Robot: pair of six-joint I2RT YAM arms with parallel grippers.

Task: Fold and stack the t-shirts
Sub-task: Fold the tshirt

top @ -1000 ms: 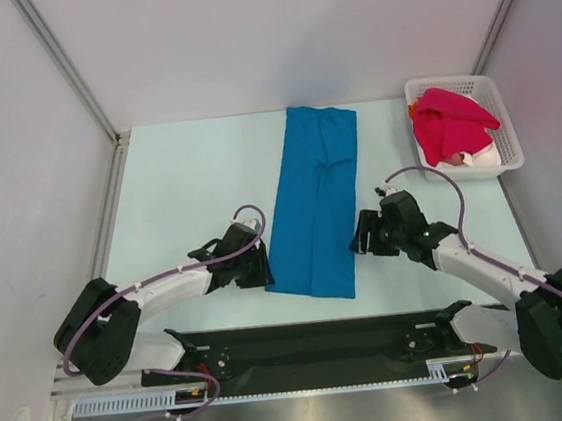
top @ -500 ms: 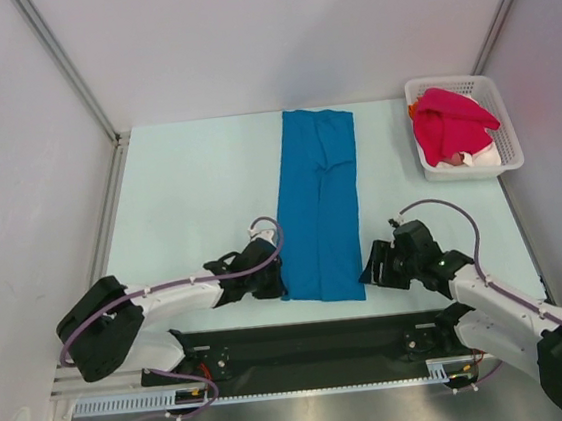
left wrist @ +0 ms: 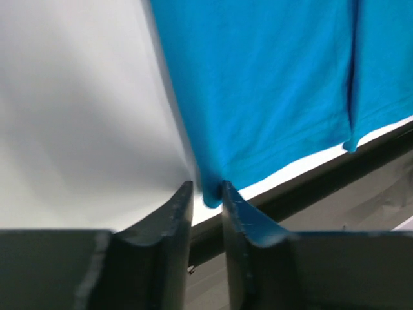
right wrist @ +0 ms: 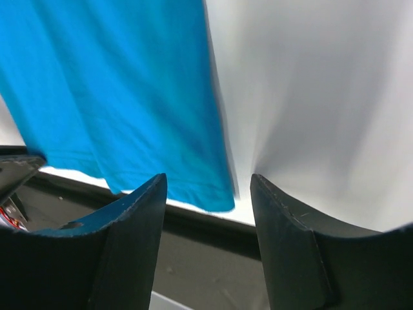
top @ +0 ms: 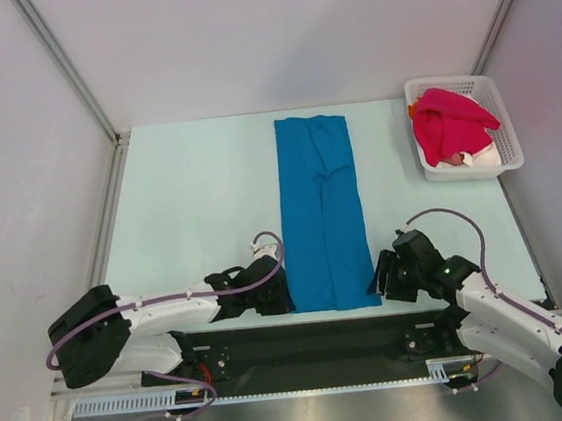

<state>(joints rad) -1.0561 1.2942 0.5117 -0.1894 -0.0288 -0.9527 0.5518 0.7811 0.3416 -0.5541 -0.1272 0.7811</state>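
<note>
The blue t-shirt's near corner (left wrist: 211, 199) is only a little way into my left gripper's fingers, so next I open them and grip that corner (left wrist: 214, 183) firmly before I fold the t-shirt's near end over.
A bright blue t-shirt (top: 321, 211), folded into a long narrow strip, lies on the table from the far edge down to the near edge. My left gripper (top: 278, 293) is at its near left corner; in the left wrist view the left gripper (left wrist: 206, 188) is shut on that corner of the blue cloth (left wrist: 271, 84). My right gripper (top: 380, 282) is beside the near right corner. In the right wrist view the right gripper (right wrist: 208, 179) is wide open, with the blue shirt's corner (right wrist: 116, 84) lying loose between the jaws. A crimson-pink t-shirt (top: 449, 122) is heaped in the basket.
The white lattice basket (top: 501, 112) stands at the far right, with bits of white (top: 479, 156) and orange (top: 414, 110) cloth under the pink shirt. The black base rail (top: 325, 339) runs just past the table's near edge, right by both grippers. White walls enclose the table.
Both grippers have moved toward the near edge, dragging the blue shirt with them. The strip has straightened and now reaches the near edge.
</note>
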